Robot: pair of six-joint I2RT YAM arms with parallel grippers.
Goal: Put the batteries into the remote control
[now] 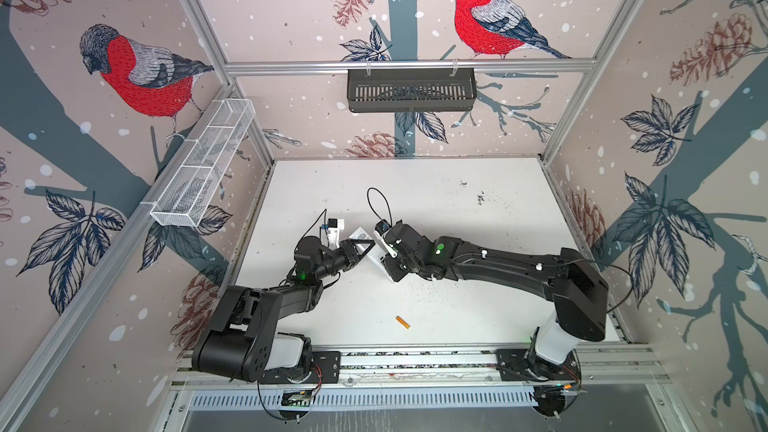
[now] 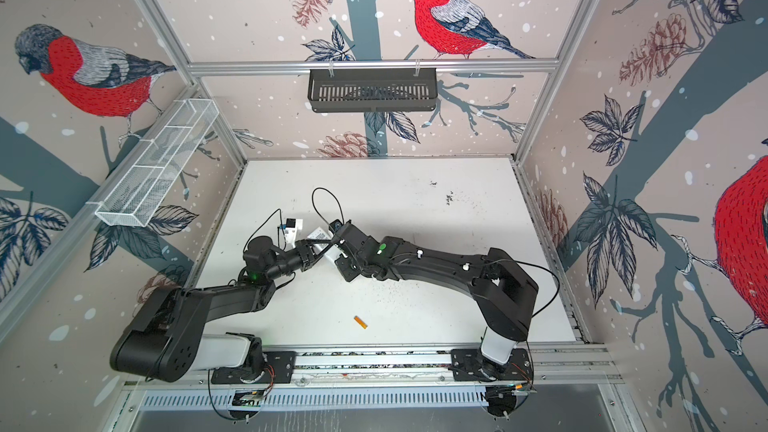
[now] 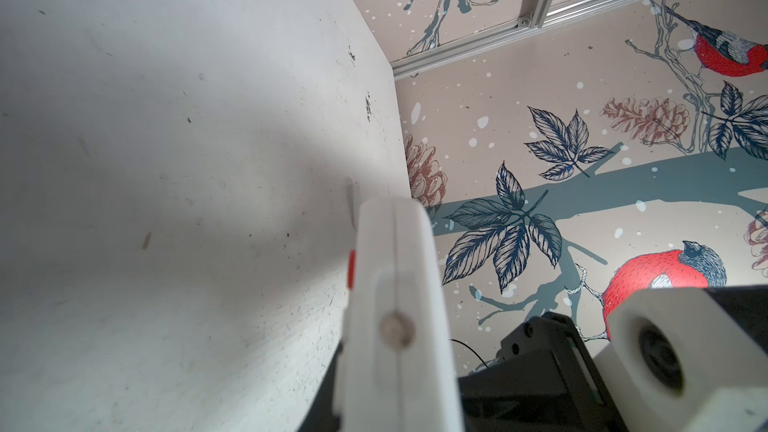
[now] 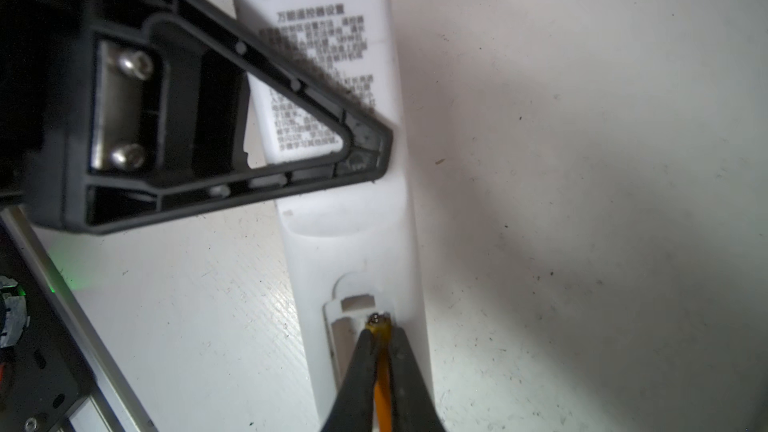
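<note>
The battery's metal tip [image 4: 377, 320] at the bay's end is next to my right gripper's fingers, so my right gripper should back up and push farther along the battery's orange body [image 4: 385, 414].
The white remote control [image 4: 353, 238] lies back-up, its printed label and open battery bay [image 4: 347, 334] showing in the right wrist view. My left gripper [image 1: 365, 248] is shut on its labelled half, one black triangular finger [image 4: 365, 147] lying across it. In the left wrist view the remote [image 3: 395, 276] runs edge-on out of the jaws. My right gripper [image 4: 380, 332] is shut on an orange battery [image 4: 381, 384], whose metal tip sits at the bay's end. A second battery [image 1: 402, 322] lies loose on the white table near the front in both top views [image 2: 360, 322].
A black slotted basket [image 1: 411, 89] hangs on the back wall and a white wire basket [image 1: 203, 164] on the left wall. An aluminium rail [image 1: 415, 361] carrying both arm bases runs along the table's front edge. Patterned walls enclose the table.
</note>
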